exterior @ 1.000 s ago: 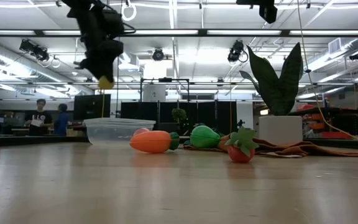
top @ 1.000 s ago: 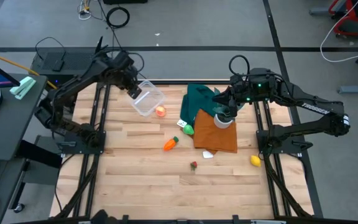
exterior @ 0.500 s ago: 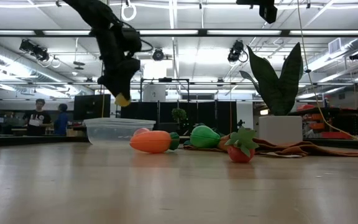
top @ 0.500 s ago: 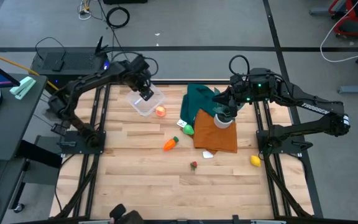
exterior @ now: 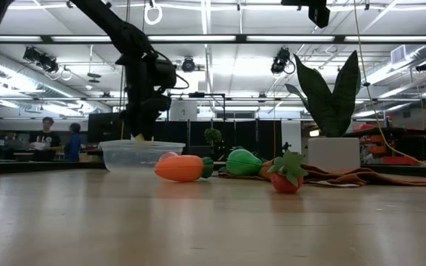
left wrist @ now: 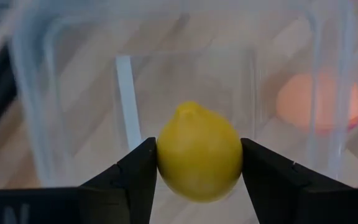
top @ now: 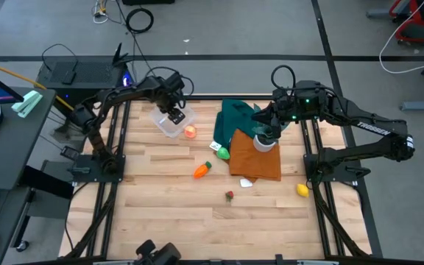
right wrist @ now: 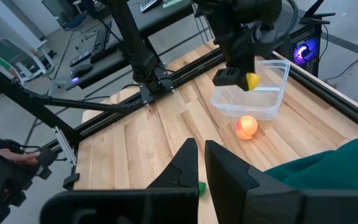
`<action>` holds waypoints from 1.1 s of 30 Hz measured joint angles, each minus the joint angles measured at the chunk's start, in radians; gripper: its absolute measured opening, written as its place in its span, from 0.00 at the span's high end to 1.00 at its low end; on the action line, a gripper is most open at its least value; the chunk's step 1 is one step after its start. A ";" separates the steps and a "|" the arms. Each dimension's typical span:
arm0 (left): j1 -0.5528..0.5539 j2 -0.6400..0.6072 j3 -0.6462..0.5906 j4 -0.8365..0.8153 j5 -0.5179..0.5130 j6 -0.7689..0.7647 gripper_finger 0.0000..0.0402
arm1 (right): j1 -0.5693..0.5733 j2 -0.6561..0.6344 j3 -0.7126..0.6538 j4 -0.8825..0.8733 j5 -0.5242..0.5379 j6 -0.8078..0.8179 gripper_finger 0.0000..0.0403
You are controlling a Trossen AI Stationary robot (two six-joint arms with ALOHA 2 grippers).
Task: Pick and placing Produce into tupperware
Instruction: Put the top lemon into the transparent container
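Note:
My left gripper should keep going down until the lemon [exterior: 140, 137] is below the tupperware's rim and then let go, because the lemon hangs between the tupperware's sides over an empty bottom [left wrist: 194, 81].
My left gripper [top: 174, 115] is shut on a yellow lemon [left wrist: 199, 152] and hangs over the clear tupperware [top: 169, 125], which stands near the table's far edge. In the low view the lemon [exterior: 137, 137] sits just above the tupperware's rim [exterior: 143, 143]. The pink-orange peach [top: 190, 132] lies on the table against the tupperware's right side. The green piece [top: 223, 154], the carrot [top: 201, 171], the red berry [top: 229, 196] and a second yellow piece [top: 302, 190] also lie on the table. My right gripper [right wrist: 201, 165] waits, shut, above the cloths. My left gripper pinches the lemon between its two fingers [left wrist: 138, 180], one on each side of the lemon's widest part [left wrist: 166, 158]. The fingers come from above, pointing down. The lemon is lifted clear, over the tupperware's open inside, with its nub [left wrist: 191, 107] showing beyond the fingers.
A potted plant in a white pot [top: 263, 142] stands on a green cloth [top: 234, 116] and an orange-brown cloth [top: 256, 162] right of centre. A small white scrap [top: 246, 182] lies near the cloth. The near half of the wooden table [top: 160, 213] holds only the berry and the second yellow piece.
My left gripper has carried the lemon toward the table's right and down. It has gone from high above the tupperware's left side to just over its opening, and it has stayed shut on the lemon. The right arm has kept still.

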 joint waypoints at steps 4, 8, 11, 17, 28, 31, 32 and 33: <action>0.000 0.031 0.000 -0.025 0.008 0.000 0.48 | 0.000 0.000 0.000 0.000 0.000 0.000 1.00; 0.000 0.045 -0.001 -0.025 0.014 0.000 0.48 | 0.000 0.000 0.000 0.000 0.000 0.001 1.00; 0.000 0.056 -0.001 -0.027 0.021 0.001 0.48 | 0.000 0.000 0.000 0.000 0.000 0.002 1.00; -0.005 0.088 -0.001 -0.034 0.033 0.022 0.48 | 0.000 0.000 0.000 0.000 0.000 0.003 1.00; -0.005 0.088 -0.001 -0.028 0.028 0.034 0.48 | 0.000 0.000 0.000 0.000 0.000 0.003 1.00; -0.005 0.088 -0.001 -0.026 0.029 0.044 0.48 | 0.000 0.000 0.000 0.000 0.000 0.003 1.00; -0.005 0.088 -0.001 -0.026 0.031 0.047 0.48 | 0.000 0.000 0.000 0.000 0.000 0.003 1.00; -0.005 0.088 -0.001 -0.026 0.033 0.048 0.48 | 0.000 0.000 0.000 0.000 0.000 0.003 1.00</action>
